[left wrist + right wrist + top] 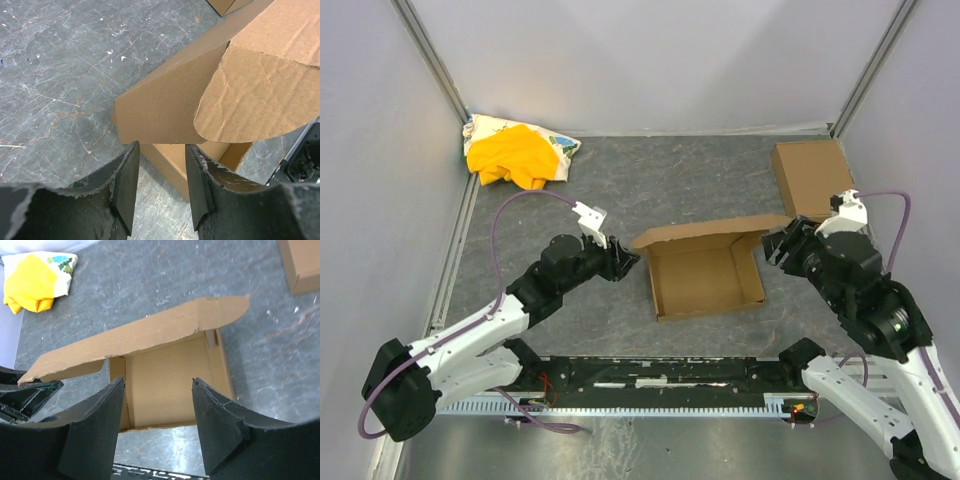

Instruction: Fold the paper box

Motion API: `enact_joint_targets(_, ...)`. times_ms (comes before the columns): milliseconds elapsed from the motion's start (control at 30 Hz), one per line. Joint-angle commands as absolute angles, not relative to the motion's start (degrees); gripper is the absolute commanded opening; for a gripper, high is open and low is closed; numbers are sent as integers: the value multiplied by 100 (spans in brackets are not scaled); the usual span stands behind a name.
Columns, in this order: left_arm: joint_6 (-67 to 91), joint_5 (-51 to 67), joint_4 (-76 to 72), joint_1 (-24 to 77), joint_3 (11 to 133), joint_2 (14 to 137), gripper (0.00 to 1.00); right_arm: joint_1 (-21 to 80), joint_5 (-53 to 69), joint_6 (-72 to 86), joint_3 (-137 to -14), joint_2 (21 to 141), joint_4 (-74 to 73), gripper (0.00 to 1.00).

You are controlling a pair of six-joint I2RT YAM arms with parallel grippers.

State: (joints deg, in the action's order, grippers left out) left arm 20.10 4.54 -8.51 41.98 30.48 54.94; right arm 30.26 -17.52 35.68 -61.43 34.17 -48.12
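The lid flap (705, 229) slopes up clear of the box's sides, so I will keep moving my open right gripper toward the flap's loose edge (196, 331) until my fingers straddle it.
The paper box (705, 275) sits mid-table as a shallow brown tray with its walls up. Its lid flap (710, 234) slants up from the far edge. My left gripper (627, 262) is at the box's left corner, open, with nothing between its fingers. In the left wrist view the gripper (161, 170) points at the lid's side flap (160, 112), just short of it, and the rounded lid flap (250, 95) hangs over. My right gripper (776, 247) hovers at the box's right side, open and empty. In the right wrist view the gripper (157, 390) frames the box floor (165, 385) under the lid flap (140, 337).
A smaller folded brown box (810, 178) lies at the back right, also seen as the smaller box (302, 262). A yellow cloth on a printed bag (515, 155) fills the back left corner. Grey walls enclose the table, and a rail (650, 375) runs along the near edge.
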Motion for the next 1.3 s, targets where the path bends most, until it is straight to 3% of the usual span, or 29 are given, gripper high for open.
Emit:
enact_joint_targets(0, 1794, 312, -873, 4219, 3246, 5244, 49, 3040, -1744, 4842, -6107, 3759, -5077, 65)
enact_joint_targets(400, 1727, 191, -774, 4219, 3120, 4959, 50, 3039, -2873, 6948, -5740, 3822, -4793, 63)
enact_joint_targets(800, 1634, 466, -773, 4218, 3199, 5027, 50, 3034, -2855, 7417, -5542, 4082, -3885, 56)
enact_joint_targets(1133, 1309, 29, -192, 4220, 3389, 5050, 50, 3024, -2893, 7493, -5588, 4471, -3697, 35)
enact_joint_targets(1267, 1171, 0, -169, 4219, 3508, 5194, 50, 3026, -2918, 7369, -5579, 4482, -3563, 22)
